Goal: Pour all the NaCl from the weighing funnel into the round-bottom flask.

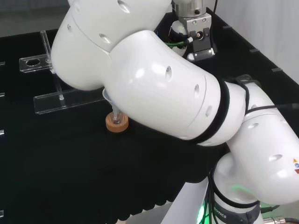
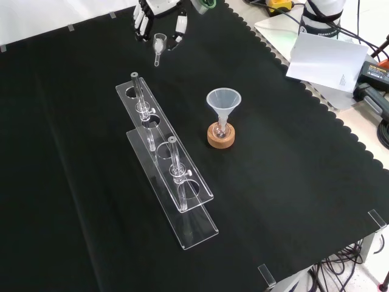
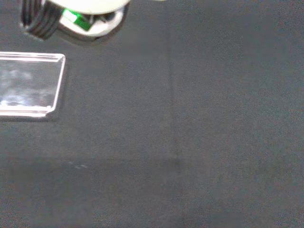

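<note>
I expect the weighing funnel to empty through its stem into the round-bottom flask when I tip it, because white NaCl can be seen inside the weighing funnel.
In the front view the hand hangs at the far edge of the cloth, its black and white fingers fairly straight and spread. The small clear weighing funnel shows just below them, between two fingers, stem toward the camera. I cannot tell whether any finger touches it, but it holds white NaCl. The round-bottom flask sits on a cork ring mid-cloth with a clear plastic funnel in its neck. In the head view the arm hides much of that funnel above the cork ring.
A long clear acrylic rack with two upright posts runs down the cloth to the flask's left in the front view. It also shows in the head view and the wrist view. Paper and cables lie beyond the cloth's scalloped right edge.
</note>
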`<action>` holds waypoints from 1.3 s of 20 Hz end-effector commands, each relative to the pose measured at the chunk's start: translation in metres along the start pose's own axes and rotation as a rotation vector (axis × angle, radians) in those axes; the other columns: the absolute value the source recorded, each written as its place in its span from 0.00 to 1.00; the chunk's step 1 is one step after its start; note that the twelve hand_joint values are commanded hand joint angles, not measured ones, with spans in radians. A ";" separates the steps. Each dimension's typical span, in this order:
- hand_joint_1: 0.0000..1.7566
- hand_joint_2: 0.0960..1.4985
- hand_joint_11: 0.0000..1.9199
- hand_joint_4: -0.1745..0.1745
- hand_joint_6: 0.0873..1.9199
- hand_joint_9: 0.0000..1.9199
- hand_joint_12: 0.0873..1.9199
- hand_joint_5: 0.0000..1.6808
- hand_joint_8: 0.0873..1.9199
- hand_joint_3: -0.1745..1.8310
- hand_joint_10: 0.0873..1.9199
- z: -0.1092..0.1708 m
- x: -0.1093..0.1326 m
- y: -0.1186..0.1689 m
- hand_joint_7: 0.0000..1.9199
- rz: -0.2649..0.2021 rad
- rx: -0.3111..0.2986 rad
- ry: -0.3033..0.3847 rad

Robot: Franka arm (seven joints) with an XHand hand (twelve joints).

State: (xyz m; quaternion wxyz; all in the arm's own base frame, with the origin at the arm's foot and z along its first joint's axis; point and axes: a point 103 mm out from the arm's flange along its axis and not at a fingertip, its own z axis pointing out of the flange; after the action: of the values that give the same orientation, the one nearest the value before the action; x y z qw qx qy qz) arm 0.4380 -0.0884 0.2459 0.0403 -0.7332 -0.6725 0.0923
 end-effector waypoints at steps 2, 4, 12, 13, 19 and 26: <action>0.63 0.43 0.45 1.00 0.35 0.57 0.55 0.73 0.27 0.39 0.13 -0.014 0.017 -0.043 0.42 -0.007 -0.007 -0.003; 0.63 0.43 0.45 1.00 0.35 0.57 0.55 0.73 0.27 0.39 0.13 -0.016 0.024 -0.052 0.42 -0.014 -0.011 -0.004; 0.63 0.43 0.45 1.00 0.35 0.57 0.54 0.73 0.27 0.39 0.13 -0.021 0.055 -0.081 0.41 -0.050 -0.011 -0.022; 0.63 0.43 0.45 1.00 0.35 0.57 0.54 0.73 0.27 0.39 0.12 -0.022 0.059 -0.085 0.41 -0.055 -0.012 -0.027; 0.63 0.43 0.45 1.00 0.35 0.57 0.54 0.73 0.27 0.39 0.12 -0.021 0.084 -0.103 0.41 -0.085 0.001 -0.044; 0.63 0.43 0.45 1.00 0.35 0.57 0.54 0.73 0.27 0.39 0.12 -0.014 0.102 -0.113 0.41 -0.104 0.029 -0.075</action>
State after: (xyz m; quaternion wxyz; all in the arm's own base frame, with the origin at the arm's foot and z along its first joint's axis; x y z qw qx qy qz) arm 0.3513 0.0196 0.2770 0.0269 -0.6894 -0.7156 0.1093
